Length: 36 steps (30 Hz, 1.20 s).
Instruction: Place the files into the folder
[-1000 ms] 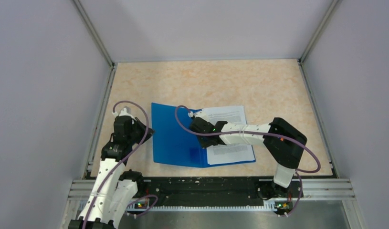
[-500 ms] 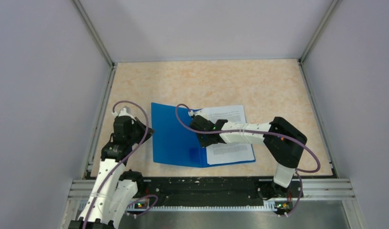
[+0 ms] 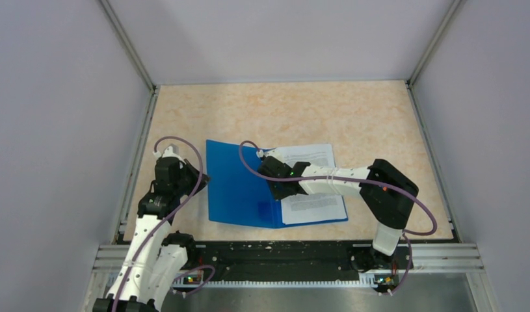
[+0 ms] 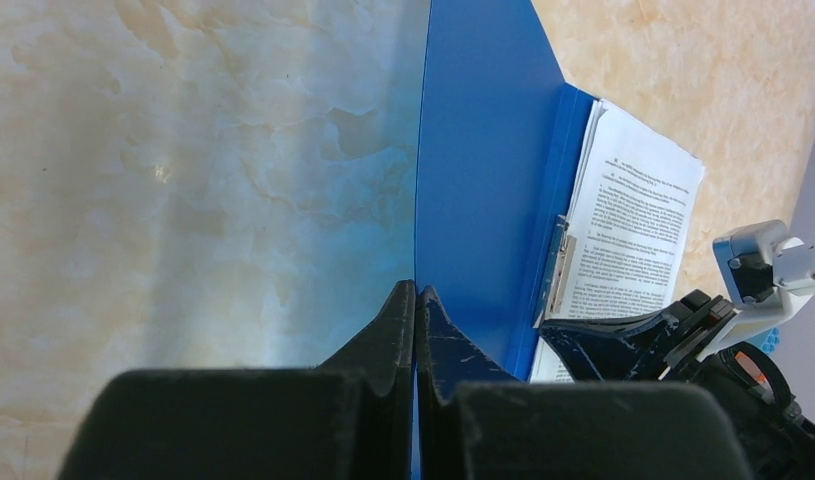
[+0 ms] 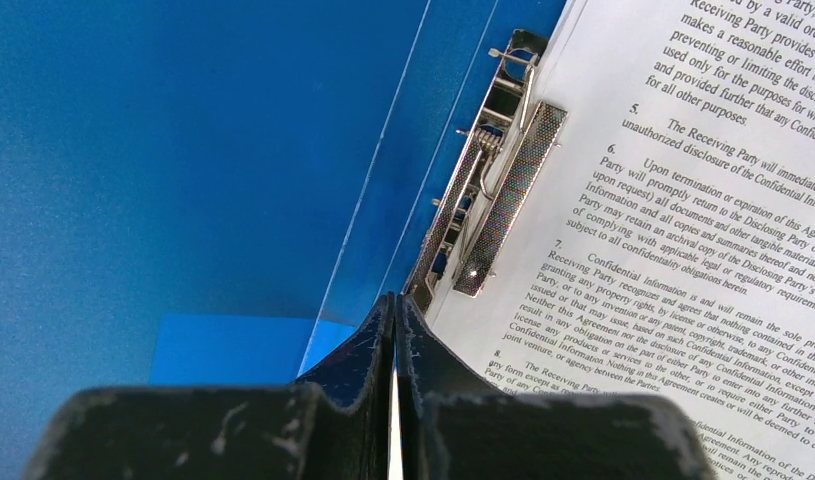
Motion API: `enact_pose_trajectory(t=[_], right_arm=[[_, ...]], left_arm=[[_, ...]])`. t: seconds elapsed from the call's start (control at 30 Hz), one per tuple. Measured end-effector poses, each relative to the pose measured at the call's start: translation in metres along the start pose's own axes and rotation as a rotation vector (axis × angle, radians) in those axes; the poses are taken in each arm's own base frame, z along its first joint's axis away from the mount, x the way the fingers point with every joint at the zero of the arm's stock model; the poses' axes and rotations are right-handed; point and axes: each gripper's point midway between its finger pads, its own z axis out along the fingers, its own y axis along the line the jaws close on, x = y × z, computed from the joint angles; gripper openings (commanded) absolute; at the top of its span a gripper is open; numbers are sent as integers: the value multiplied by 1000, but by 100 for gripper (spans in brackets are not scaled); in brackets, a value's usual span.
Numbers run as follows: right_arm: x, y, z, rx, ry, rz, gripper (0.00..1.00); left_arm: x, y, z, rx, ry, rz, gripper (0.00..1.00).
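My right gripper is at the clip (image 5: 491, 175), in the cover's way. It should move away to the right before my left gripper folds the cover over the files.
The blue folder (image 3: 239, 188) lies open on the table. The files (image 3: 311, 156), white printed sheets, lie on its right half beside the metal clip (image 5: 493, 190) at the spine. My left gripper (image 3: 202, 177) is shut on the left edge of the folder's cover (image 4: 483, 150); the blue edge runs between its jaws (image 4: 416, 290). My right gripper (image 3: 277, 193) is shut, with nothing seen in its grip. Its tips (image 5: 394, 298) sit at the spine just short of the clip, at the left edge of the files (image 5: 683, 200).
The folder sits near the table's front edge, with the black base rail (image 3: 281, 257) just in front of it. Grey walls (image 3: 67, 130) enclose the table on the left, right and back. The marbled tabletop (image 3: 281, 110) stretches behind the folder.
The right gripper has shifted very slightly along the spine. The left arm, the folder and the files have not visibly moved.
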Motion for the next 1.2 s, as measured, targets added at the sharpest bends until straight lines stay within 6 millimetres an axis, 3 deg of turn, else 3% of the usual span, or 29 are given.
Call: enact_pose_trajectory(t=[0.17, 0.3, 0.47, 0.67, 0.83, 0.93, 1.07, 1.2], right_arm=[[0, -1, -2, 6, 8, -2, 1], [-1, -7, -9, 17, 20, 0, 13], [-27, -19, -28, 8, -38, 39, 26], [-62, -48, -58, 4, -157, 139, 33], [-59, -96, -67, 46, -209, 256, 44], [-45, -128, -63, 83, -206, 331, 53], [-24, -159, -53, 90, -187, 425, 61], [-8, -170, -42, 68, -167, 486, 65]], left_arm=[[-4, -4, -1, 6, 3, 25, 0], [-14, -14, -6, 21, -12, 62, 0], [-29, -26, -14, 41, -42, 119, 0], [-43, -34, -22, 47, -65, 207, 0], [-63, -54, -31, 85, -98, 294, 1], [-73, -69, -33, 128, -102, 332, 14], [-73, -90, -28, 213, -57, 343, 41], [-64, -107, -25, 300, -6, 328, 58]])
